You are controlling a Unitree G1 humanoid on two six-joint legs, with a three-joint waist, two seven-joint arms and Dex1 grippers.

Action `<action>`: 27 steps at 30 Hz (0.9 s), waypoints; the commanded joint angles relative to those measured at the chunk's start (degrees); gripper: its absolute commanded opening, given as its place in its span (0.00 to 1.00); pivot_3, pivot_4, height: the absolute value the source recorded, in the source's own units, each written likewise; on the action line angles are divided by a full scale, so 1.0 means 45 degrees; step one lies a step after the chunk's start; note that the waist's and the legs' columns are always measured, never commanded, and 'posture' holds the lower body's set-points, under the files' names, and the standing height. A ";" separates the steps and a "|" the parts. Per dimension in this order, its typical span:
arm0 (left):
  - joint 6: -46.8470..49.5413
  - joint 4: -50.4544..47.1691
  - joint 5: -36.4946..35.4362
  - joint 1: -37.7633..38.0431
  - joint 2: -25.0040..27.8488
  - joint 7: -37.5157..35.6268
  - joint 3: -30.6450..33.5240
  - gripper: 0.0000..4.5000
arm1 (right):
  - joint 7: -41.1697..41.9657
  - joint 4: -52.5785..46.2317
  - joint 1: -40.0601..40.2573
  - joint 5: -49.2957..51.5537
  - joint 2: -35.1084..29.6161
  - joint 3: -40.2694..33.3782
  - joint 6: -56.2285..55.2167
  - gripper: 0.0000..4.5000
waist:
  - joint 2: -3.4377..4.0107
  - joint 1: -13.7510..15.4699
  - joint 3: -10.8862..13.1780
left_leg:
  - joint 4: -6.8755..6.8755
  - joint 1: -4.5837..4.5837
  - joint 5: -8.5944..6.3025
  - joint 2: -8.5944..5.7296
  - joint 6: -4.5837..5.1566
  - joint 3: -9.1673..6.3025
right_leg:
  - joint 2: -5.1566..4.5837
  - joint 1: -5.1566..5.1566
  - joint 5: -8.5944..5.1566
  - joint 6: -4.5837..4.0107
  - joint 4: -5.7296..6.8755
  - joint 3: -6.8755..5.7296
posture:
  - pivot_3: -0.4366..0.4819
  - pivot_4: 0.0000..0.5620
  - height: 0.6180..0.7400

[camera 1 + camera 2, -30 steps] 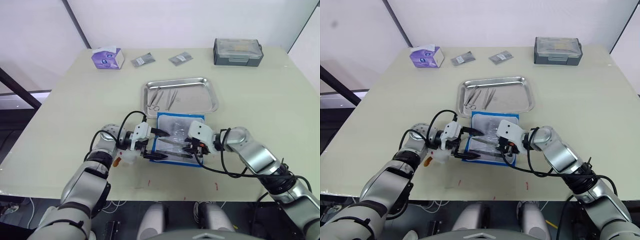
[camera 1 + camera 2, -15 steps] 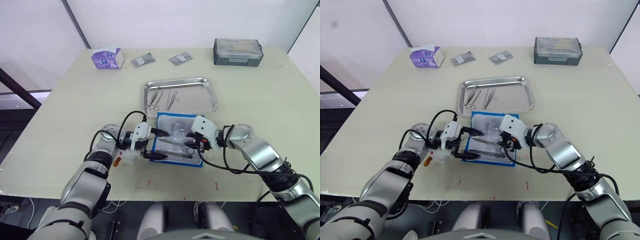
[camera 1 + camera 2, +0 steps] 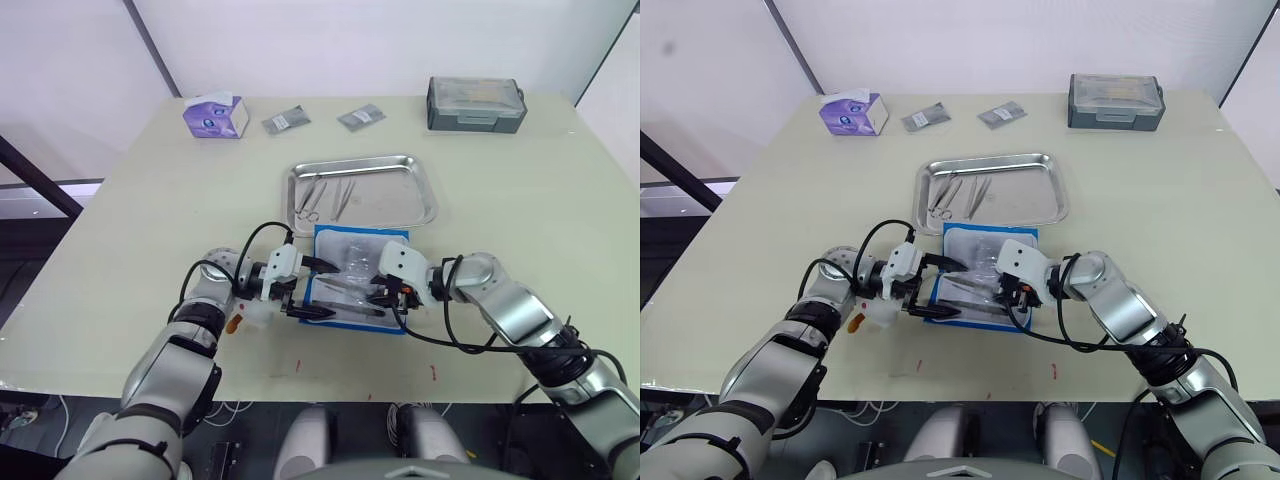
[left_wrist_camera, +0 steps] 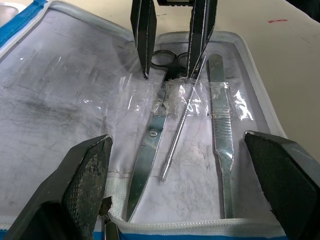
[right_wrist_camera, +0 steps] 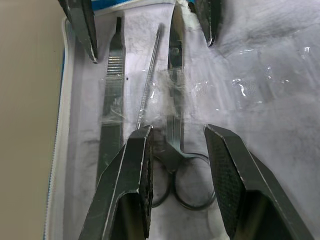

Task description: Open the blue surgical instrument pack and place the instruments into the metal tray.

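Observation:
The scissors will slip out lengthwise when I pull, because the clear band only crosses the shanks between the pivot and the rings and leaves the ring handles free.
The blue surgical instrument pack lies open just in front of the metal tray, pale lining up. In its clear pockets rest scissors, a thin probe and a flat-handled tool. Several instruments lie in the tray's left part. My left gripper stands wide open at the pack's left edge, fingers on either side of the three tools. My right gripper is open at the pack's right side, its fingers straddling the scissors' ring handles without closing on them.
At the table's far side stand a purple tissue box, two small grey foil packets and a dark grey plastic box. The table's front edge runs close behind both forearms.
My right gripper shifted a little toward the tray half a second ago and has come back down over the scissors' rings. The left gripper and pack have stayed put.

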 commanded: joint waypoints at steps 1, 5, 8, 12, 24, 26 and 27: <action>0.0057 0.1117 0.1308 0.0964 -0.0316 -0.0600 -0.0955 1.00 | -0.0073 -0.0285 -0.0165 -0.0292 -0.0102 0.0083 -0.0180 0.37 | 0.0000 0.0002 0.0000 | 0.0000 0.0000 0.0000 0.0000 0.0000 0.0000 | 0.0000 0.0000 0.0000 0.0000 0.0000 0.0000 | 0.48 0.27 0.95; 0.0046 0.1151 0.1336 0.0926 -0.0337 -0.0600 -0.0922 1.00 | -0.0236 -0.0170 -0.0258 -0.0568 -0.0062 0.0424 0.0783 0.37 | 0.0004 -0.0003 -0.0005 | 0.0000 0.0001 0.0000 0.0000 0.0000 0.0002 | 0.0000 0.0000 0.0000 0.0000 0.0000 0.0001 | 0.48 0.27 0.95; 0.0034 0.1173 0.1345 0.0927 -0.0329 -0.0600 -0.0901 1.00 | -0.0156 -0.0273 -0.0267 -0.0525 -0.0128 0.0662 0.1539 0.37 | 0.0008 0.0004 -0.0016 | 0.0000 0.0002 0.0000 0.0000 0.0000 -0.0001 | -0.0001 0.0001 0.0000 0.0000 0.0000 0.0001 | 0.48 0.27 0.95; 0.0036 0.1180 0.1341 0.0938 -0.0331 -0.0600 -0.0863 1.00 | -0.0270 -0.0250 -0.0191 -0.0632 -0.0262 0.0900 0.1870 0.17 | 0.0005 0.0003 -0.0038 | 0.0000 0.0002 0.0000 0.0000 0.0000 -0.0003 | -0.0001 0.0001 -0.0001 0.0000 -0.0001 0.0001 | 0.48 0.27 0.95; 0.0026 0.1188 0.1353 0.0977 -0.0323 -0.0600 -0.0859 1.00 | -0.0097 -0.0754 -0.0602 -0.0712 -0.0585 0.0958 0.1245 0.02 | -0.0012 0.0005 -0.0065 | -0.0001 0.0000 -0.0002 -0.0001 0.0002 -0.0004 | -0.0002 0.0002 -0.0002 0.0003 -0.0009 0.0001 | 0.48 0.27 0.95; 0.0018 0.1195 0.1362 0.0992 -0.0341 -0.0600 -0.0858 1.00 | 0.0033 -0.1099 -0.0848 -0.0742 -0.0788 0.0959 0.1373 0.02 | -0.0012 0.0005 -0.0065 | -0.0001 0.0000 -0.0002 -0.0001 0.0002 -0.0003 | -0.0002 0.0001 -0.0002 0.0003 -0.0009 0.0001 | 0.48 0.27 0.95; 0.0022 0.1199 0.1361 0.1000 -0.0360 -0.0600 -0.0855 1.00 | 0.0093 -0.1309 -0.0981 -0.0770 -0.0889 0.0990 0.1458 0.02 | -0.0012 0.0002 -0.0065 | -0.0001 0.0000 -0.0002 -0.0001 0.0003 -0.0004 | -0.0002 0.0001 -0.0002 0.0003 -0.0009 0.0002 | 0.48 0.27 0.95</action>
